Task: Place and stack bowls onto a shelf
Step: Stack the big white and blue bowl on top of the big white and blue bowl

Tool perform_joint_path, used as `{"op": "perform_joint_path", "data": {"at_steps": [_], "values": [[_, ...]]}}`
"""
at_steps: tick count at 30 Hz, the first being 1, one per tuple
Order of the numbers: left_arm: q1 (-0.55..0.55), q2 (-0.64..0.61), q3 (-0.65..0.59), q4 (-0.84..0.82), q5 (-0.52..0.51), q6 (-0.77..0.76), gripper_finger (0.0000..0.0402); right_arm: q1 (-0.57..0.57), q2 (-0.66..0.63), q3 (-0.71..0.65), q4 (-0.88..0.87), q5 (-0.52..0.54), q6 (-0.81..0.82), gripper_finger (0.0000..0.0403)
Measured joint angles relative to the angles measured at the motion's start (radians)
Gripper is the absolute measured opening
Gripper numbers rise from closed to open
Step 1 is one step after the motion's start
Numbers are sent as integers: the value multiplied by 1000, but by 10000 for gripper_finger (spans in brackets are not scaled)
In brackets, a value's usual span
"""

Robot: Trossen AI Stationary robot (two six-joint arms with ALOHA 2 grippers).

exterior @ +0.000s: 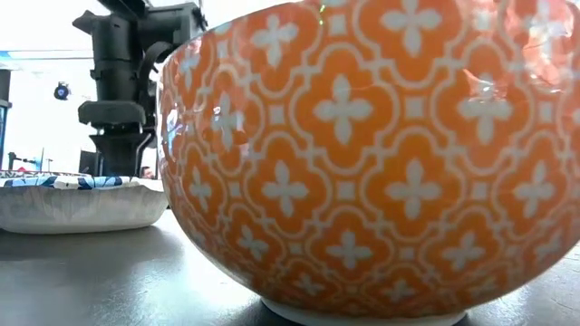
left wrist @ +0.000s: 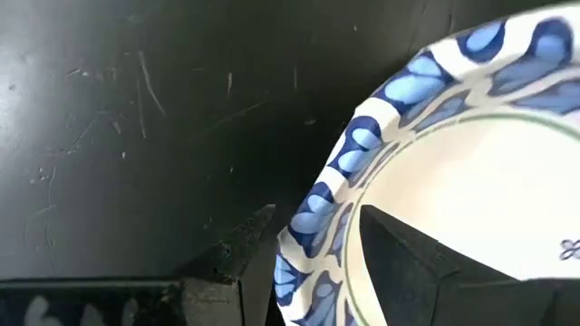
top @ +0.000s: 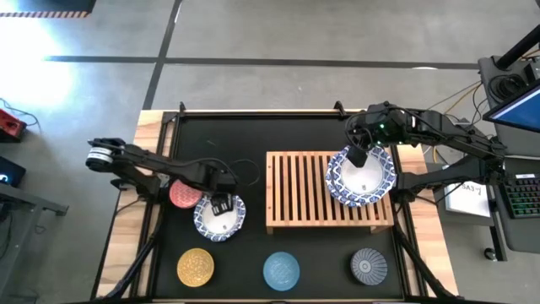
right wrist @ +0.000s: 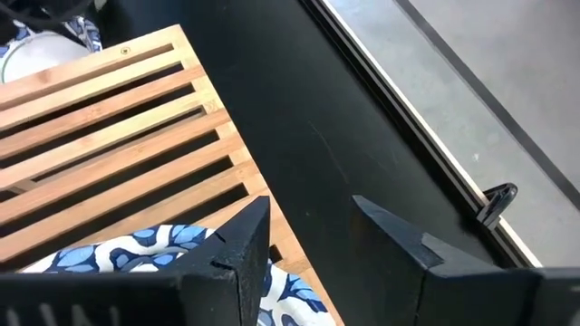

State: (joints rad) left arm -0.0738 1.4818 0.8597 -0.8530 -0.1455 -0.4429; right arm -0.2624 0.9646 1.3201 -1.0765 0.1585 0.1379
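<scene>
My right gripper will get the white bowl (top: 219,219) now under my left gripper to sit inside the shelf's blue-rimmed bowl (top: 361,177) when I stack it, because the shelf's blue-rimmed bowl looks wider.
A white bowl with a blue patterned rim (top: 219,219) rests bottom-down on the black mat at the left, beside a red bowl (top: 185,193). My left gripper (top: 221,205) points straight down over it, open. One finger (left wrist: 240,254) stands outside the rim (left wrist: 313,217) and the other (left wrist: 408,263) inside the bowl. The slatted wooden shelf (top: 304,190) carries another white blue-rimmed bowl (top: 361,177) on its right end. My right gripper (top: 359,157) hangs open above that bowl's far edge, holding nothing. My left gripper comes from above, with its fingers on either side of the white bowl's rim (left wrist: 299,244). Whether either finger touches the rim, I cannot tell. The bowl sits flat on the mat (exterior: 72,204).
Yellow (top: 196,267), light blue (top: 281,270) and dark grey (top: 369,264) bowls stand in a row along the mat's near edge. The shelf's left half shows bare slats (right wrist: 109,127). An orange-red patterned bowl (exterior: 381,163) fills most of the low view.
</scene>
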Motion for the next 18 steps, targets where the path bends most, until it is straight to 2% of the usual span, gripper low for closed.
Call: {"op": "perform_joint_path", "data": {"at_steps": [10,14,18], "values": [[0,35,-35,84,62,49,135,0,0,0,6,0,1,139],[0,34,-57,149,134,42,100,0,0,0,7,0,1,135],[3,32,-62,179,189,25,41,0,0,0,9,0,1,132]]}}
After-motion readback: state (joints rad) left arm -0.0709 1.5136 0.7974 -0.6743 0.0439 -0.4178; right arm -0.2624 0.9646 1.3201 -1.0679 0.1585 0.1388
